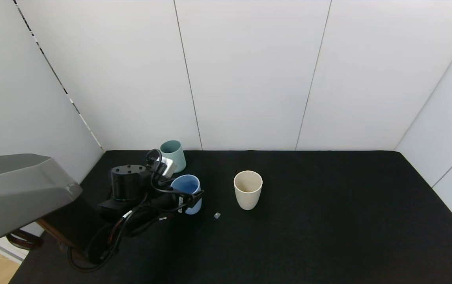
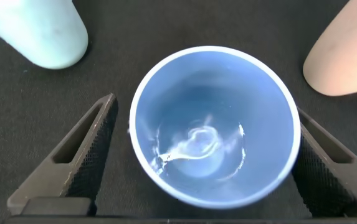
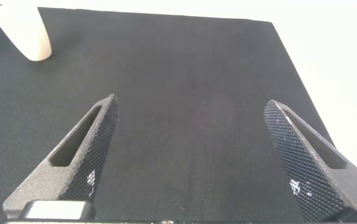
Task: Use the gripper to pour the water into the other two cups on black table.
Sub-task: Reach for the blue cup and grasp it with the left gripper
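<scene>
My gripper will make the water (image 2: 208, 157) climb the cup's side before it spills when I tilt the light blue cup, because bright glints (image 2: 194, 145) sit well below the cup's rim.
My left gripper (image 1: 191, 199) is open, with one finger on each side of the light blue cup (image 1: 187, 188), which stands on the black table (image 1: 328, 221). In the left wrist view the gripper (image 2: 206, 109) straddles the blue cup (image 2: 215, 124); a little water lies in its bottom. One finger (image 2: 94, 146) stands clear of the cup wall; the other is at its rim. The teal-green cup (image 1: 173, 154) stands just behind, and it shows in the left wrist view (image 2: 41, 31). The beige cup (image 1: 248, 189) stands upright to the right and looks empty. My right gripper (image 3: 190, 102) is open over bare table.
A small grey scrap (image 1: 217, 215) lies on the cloth between the blue and beige cups. The beige cup also shows in the right wrist view (image 3: 22, 31). White wall panels close off the back and both sides. The table's right edge (image 3: 296, 68) is near my right gripper.
</scene>
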{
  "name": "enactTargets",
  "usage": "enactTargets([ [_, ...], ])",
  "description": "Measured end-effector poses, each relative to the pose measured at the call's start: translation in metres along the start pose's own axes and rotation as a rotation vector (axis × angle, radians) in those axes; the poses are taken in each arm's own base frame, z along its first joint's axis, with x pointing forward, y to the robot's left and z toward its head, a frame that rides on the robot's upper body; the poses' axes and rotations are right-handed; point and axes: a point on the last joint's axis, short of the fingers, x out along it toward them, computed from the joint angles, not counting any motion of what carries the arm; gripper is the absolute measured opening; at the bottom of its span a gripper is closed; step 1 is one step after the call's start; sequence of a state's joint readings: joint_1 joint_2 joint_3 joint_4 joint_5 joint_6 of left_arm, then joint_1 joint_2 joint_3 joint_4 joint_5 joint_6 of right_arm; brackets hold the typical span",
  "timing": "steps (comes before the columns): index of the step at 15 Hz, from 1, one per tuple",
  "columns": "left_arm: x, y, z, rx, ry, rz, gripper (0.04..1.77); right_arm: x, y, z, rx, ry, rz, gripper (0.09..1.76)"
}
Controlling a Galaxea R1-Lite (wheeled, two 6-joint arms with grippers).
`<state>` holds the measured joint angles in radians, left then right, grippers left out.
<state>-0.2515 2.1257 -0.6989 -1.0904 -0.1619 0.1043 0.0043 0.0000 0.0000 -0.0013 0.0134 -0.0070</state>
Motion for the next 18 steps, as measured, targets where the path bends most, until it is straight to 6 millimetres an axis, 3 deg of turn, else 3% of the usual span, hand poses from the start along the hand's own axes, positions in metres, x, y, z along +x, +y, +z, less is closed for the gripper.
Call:
enactTargets([
  [14,0.013,0.003,0.003,0.002,-0.021,0.004,1.72,0.0,0.0,0.0,0.0,0.0,0.0,1.71],
  [16,0.014,0.003,0.003,0.002,-0.021,0.004,1.43,0.0,0.0,0.0,0.0,0.0,0.0,1.71],
  [18,0.014,0.003,0.002,0.002,-0.022,0.005,1.33,0.0,0.0,0.0,0.0,0.0,0.0,1.71],
])
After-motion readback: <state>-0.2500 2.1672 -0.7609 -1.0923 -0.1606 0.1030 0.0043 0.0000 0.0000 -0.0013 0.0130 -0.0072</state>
